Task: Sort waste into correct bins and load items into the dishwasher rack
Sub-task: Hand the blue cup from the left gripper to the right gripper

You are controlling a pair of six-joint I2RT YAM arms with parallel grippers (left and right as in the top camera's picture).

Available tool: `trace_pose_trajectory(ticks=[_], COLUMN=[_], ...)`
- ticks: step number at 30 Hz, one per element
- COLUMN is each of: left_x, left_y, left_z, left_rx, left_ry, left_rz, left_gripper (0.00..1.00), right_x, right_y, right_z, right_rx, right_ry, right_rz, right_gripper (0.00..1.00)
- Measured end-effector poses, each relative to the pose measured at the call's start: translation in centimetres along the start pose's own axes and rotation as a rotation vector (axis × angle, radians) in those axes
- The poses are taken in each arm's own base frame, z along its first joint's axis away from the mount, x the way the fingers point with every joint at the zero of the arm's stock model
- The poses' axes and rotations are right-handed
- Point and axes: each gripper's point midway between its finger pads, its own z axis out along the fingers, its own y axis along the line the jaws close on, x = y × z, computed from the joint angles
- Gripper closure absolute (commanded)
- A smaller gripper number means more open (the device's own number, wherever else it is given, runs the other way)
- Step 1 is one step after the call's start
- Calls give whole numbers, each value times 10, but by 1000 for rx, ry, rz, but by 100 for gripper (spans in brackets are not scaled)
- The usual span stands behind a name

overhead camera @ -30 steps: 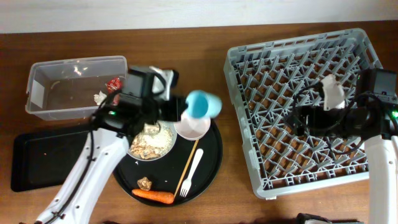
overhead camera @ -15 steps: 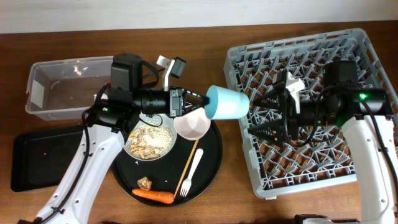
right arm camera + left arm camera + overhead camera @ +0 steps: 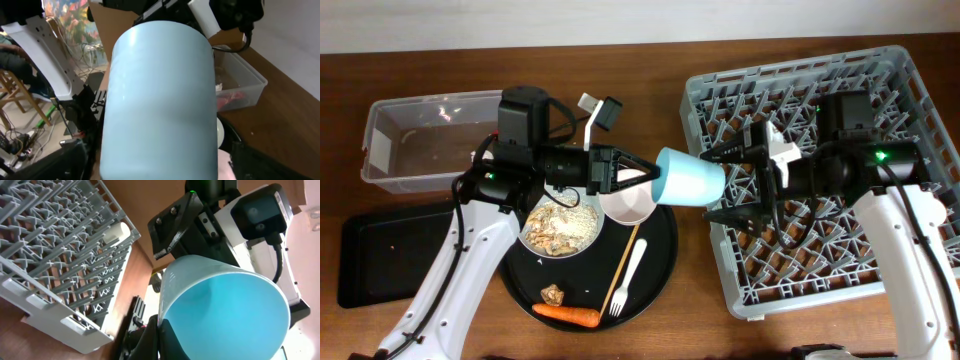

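Observation:
The small blue cup (image 3: 663,177) is held by its rim in my left gripper, short of the rack, so my right gripper should take its base (image 3: 716,186) and load the cup.
My left gripper (image 3: 645,182) is shut on the rim of the small blue cup (image 3: 690,177) and holds it on its side in the air between the round black tray and the grey dishwasher rack (image 3: 820,260). In the left wrist view the fingers (image 3: 161,339) pinch the cup's rim (image 3: 225,315). My right gripper (image 3: 725,183) is open, one finger on each side of the cup's base. The cup (image 3: 160,90) fills the right wrist view between those fingers (image 3: 160,162). A cream cup (image 3: 118,231) lies in the rack.
The round black tray (image 3: 665,250) holds the pale green bowl with food scraps (image 3: 563,225), pink bowl (image 3: 628,203), chopstick (image 3: 620,268), white fork (image 3: 628,275), carrot (image 3: 567,316) and brown lump (image 3: 553,294). The clear tub (image 3: 420,140) and black tray (image 3: 380,262) sit at the left.
My left gripper carried the blue cup to the right, toward the rack. My right gripper moved left from over the rack, and its open fingers now straddle the cup's base.

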Motion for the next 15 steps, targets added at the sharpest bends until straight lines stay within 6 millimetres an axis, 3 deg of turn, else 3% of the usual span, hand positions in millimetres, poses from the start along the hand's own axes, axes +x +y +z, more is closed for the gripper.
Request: trace_pose_trajectory(ticks=[1, 5, 13, 15], left_x=[0, 1, 1, 1], left_y=[0, -1, -3, -3], left_z=[0, 0, -1, -1], left_rx=[3, 8, 20, 21], left_ry=[1, 4, 8, 8], left_rz=[0, 0, 0, 0], left_gripper=[100, 100, 99, 80], right_x=[-1, -5, -6, -6], right_y=[0, 3, 3, 3], right_z=[0, 0, 0, 0], right_rx=[-2, -16, -17, -16], right_ry=[-5, -31, -35, -35], right_rz=[-1, -11, -5, -2], right_gripper=[25, 36, 46, 46])
